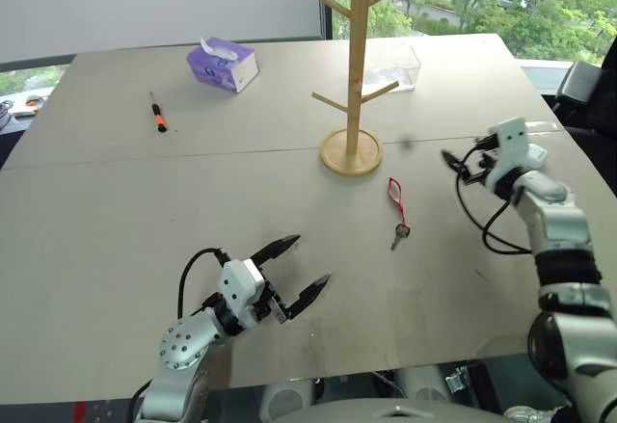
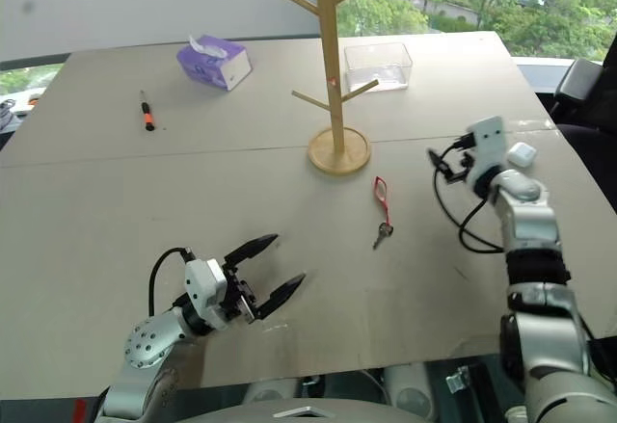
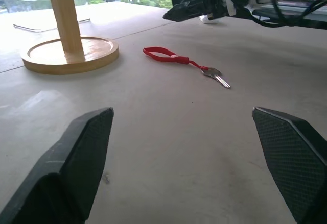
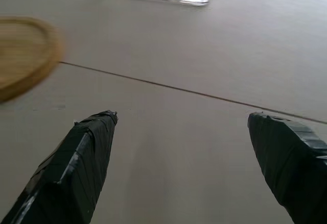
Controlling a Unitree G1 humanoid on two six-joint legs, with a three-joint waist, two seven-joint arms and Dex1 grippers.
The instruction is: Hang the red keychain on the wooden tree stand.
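Note:
I expect the loop of the red keychain (image 1: 398, 209) to stand open beyond my right gripper when I carry the keychain, because a gap (image 1: 393, 190) already shows between the loop's parts.
The red keychain (image 1: 396, 199) lies flat on the table with its small silver key (image 1: 399, 236) at the near end, just in front of and to the right of the wooden tree stand (image 1: 358, 66). The stand is upright on its round base (image 1: 352, 158). My left gripper (image 1: 310, 259) hovers low near the table's front edge, open and empty, pointing toward the keychain (image 3: 171, 56). My right gripper (image 1: 463, 153) is to the right of the keychain, open and empty, pointing left toward the stand's base (image 4: 23, 55).
A purple tissue box (image 1: 224, 65) and a black-and-orange screwdriver (image 1: 156, 113) lie at the back left. A clear plastic box (image 1: 393, 66) stands behind the stand. A small white rounded case (image 2: 522, 155) sits by my right wrist.

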